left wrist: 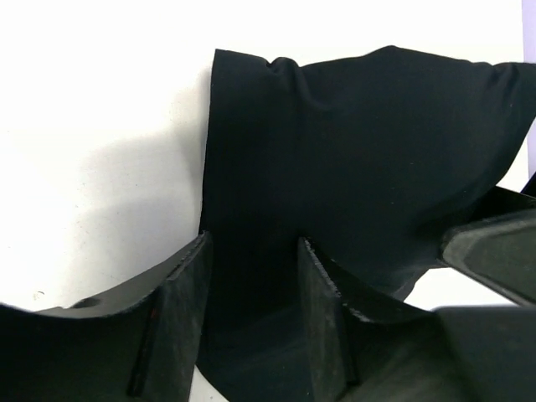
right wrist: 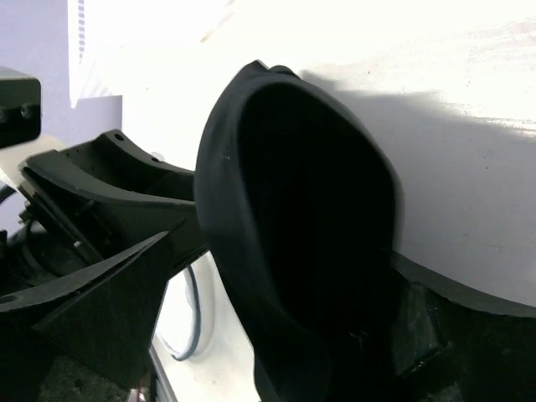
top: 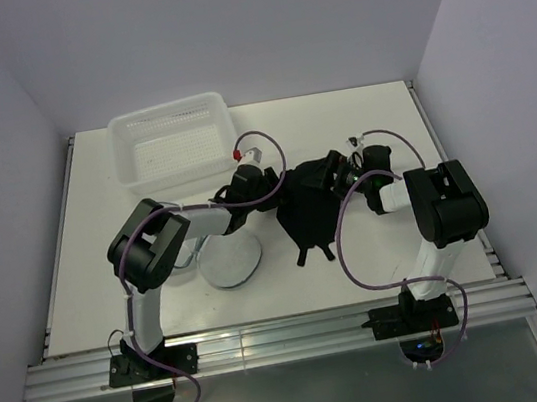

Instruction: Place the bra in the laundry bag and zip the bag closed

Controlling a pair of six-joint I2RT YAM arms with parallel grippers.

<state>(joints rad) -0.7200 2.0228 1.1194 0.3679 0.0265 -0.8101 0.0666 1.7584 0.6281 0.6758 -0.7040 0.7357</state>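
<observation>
My grippers are both at the bra, and the laundry bag lies unheld. My left gripper should move away from the bra and hold the bag's rim open.
The black bra lies crumpled at the middle of the table, between my two grippers. My left gripper is at its left edge. In the left wrist view the fingers stand partly apart and straddle a flat flap of the bra. My right gripper is at the bra's right end. In the right wrist view its jaws gape wide around an upright bra cup, which leans on the right-hand finger. The white mesh laundry bag lies near the left arm, apart from the bra.
A white perforated plastic basket stands at the back left of the table. Purple cables loop from both arms above the table top. Walls close in the table at the back and on both sides.
</observation>
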